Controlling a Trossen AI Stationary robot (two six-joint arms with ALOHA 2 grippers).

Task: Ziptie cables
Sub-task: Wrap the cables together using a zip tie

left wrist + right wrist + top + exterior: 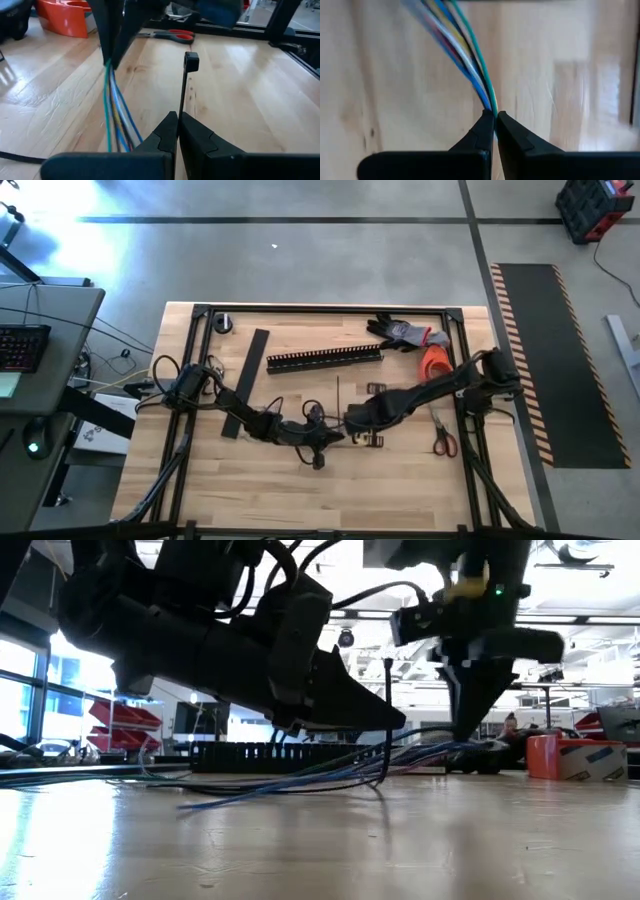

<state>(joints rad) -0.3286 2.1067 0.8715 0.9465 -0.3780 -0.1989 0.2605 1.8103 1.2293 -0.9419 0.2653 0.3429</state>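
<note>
My right gripper is pulling the bundle [428, 753], with the ziptie's lower part [384, 766] among the cables and the ziptie's head clear. It should keep pulling until the bundle is straight, then let go of it.
The cables [330, 775], thin blue, white and green wires, run low across the table's middle. My right gripper [468, 735] points down and is shut on them at their right part; the right wrist view shows the bundle [465, 55] leading away from its fingertips [495, 116]. The ziptie [388, 705], a thin dark strip, stands upright with its head [191, 61] on top. My left gripper [178, 117] is shut on it and comes in nearly level from the table's left [330, 437]. My left gripper pinches the ziptie's strip [180, 106] between its two fingertips, coming nearly level from the table's left and lying across it. The strip stands upright above the fingers, and in the low view its lower part [385, 765] reaches down among the cables. My right gripper pinches the cable bundle [491, 106] between its two fingertips from above, fingers pointing down. The bundle is raised a little at the hold [455, 746]. From there it slopes down toward the table's left, and its far part [230, 798] lies on the wood.
A black slotted channel [325, 358] lies behind the work area, and a flat black strip [247, 380] lies to its left. Gloves [405, 333] and an orange holder [435, 362] sit at the far right. Red-handled scissors [445, 442] lie near the right edge.
</note>
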